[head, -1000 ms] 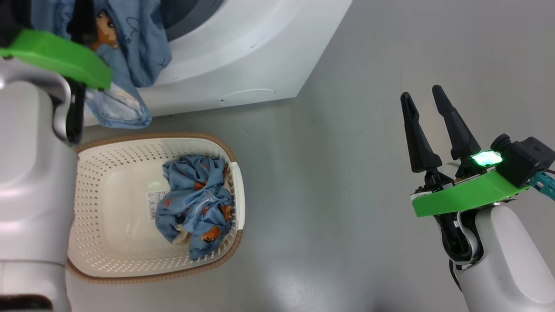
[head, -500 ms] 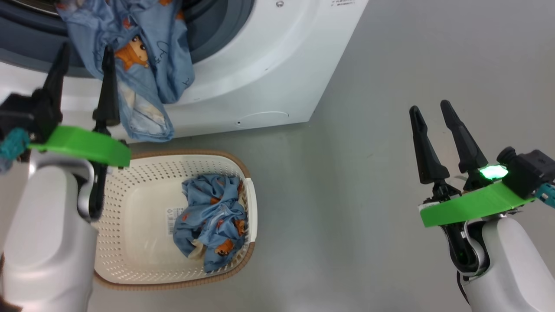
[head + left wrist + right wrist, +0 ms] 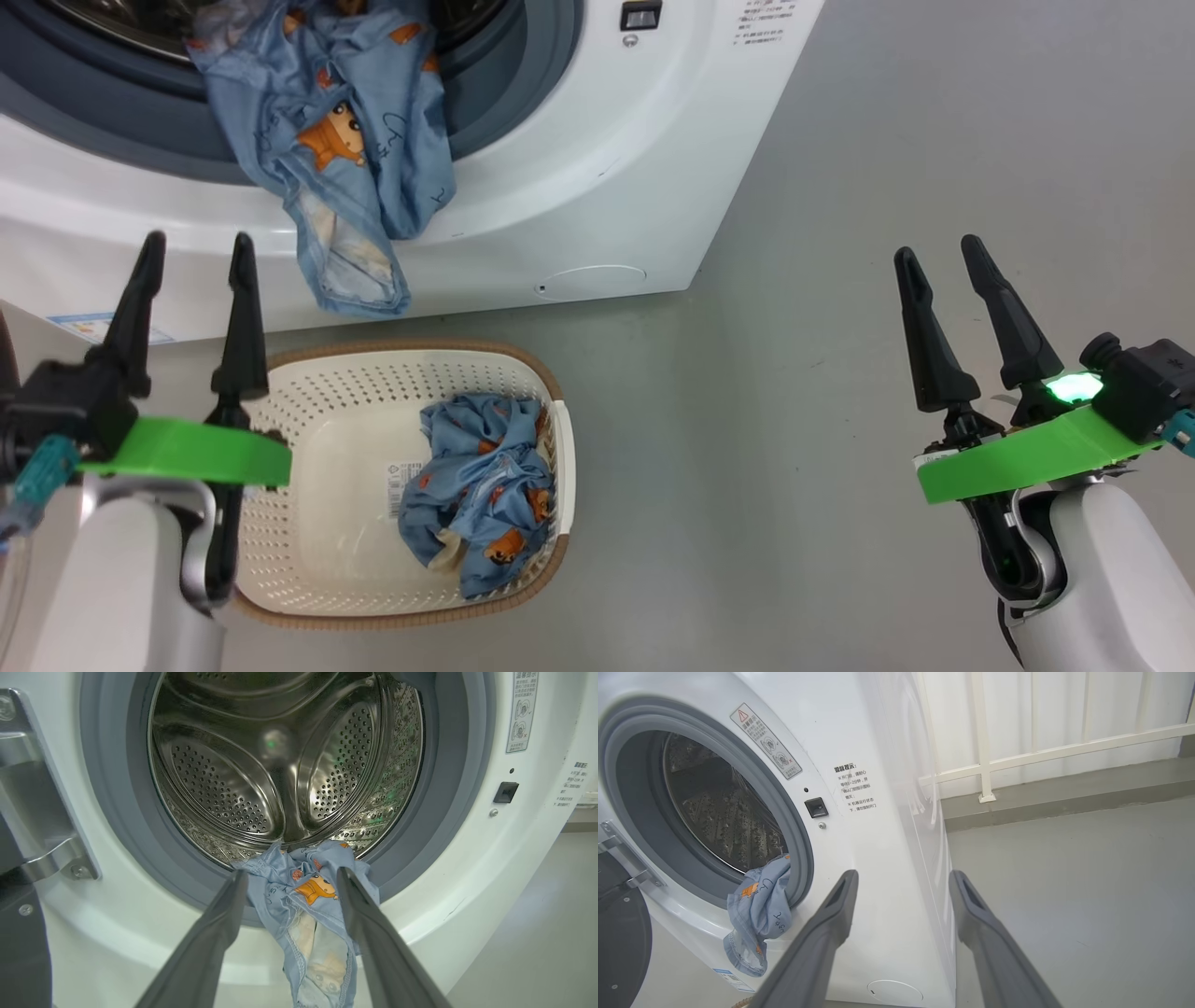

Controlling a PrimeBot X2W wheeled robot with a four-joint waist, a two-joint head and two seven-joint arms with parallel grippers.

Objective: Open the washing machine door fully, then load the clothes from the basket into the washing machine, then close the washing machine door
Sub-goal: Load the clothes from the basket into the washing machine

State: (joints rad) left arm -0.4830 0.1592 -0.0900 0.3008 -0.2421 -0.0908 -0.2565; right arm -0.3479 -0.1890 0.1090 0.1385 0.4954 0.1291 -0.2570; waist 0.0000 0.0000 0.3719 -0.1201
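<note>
When I push the light blue garment (image 3: 349,136) into the drum, it should crumple into a heap and bring its tail along: the tail (image 3: 356,269) hangs loose.
The white washing machine (image 3: 607,159) stands with its drum open. Its door (image 3: 619,947) is swung out to the left, and a dark part of it shows by the hinge. One piece of the light blue clothes (image 3: 345,159) hangs out of the drum over the grey gasket and down the front. Another bunch of clothes (image 3: 481,490) lies in the right part of the cream basket (image 3: 308,569) on the floor. My left gripper (image 3: 198,241) is open and empty above the basket's left rim, pointing at the hanging garment (image 3: 303,905). My right gripper (image 3: 938,246) is open and empty, far to the right.
Grey floor (image 3: 766,448) lies between the basket and my right arm. The steel drum (image 3: 280,765) holds nothing deeper in. A white railing (image 3: 1041,751) and a low wall stand behind the machine's right side.
The head view has shifted, so more of the machine's opening shows. My left gripper has drawn back, open, from the hanging garment to the basket's left rim. The garment stays draped.
</note>
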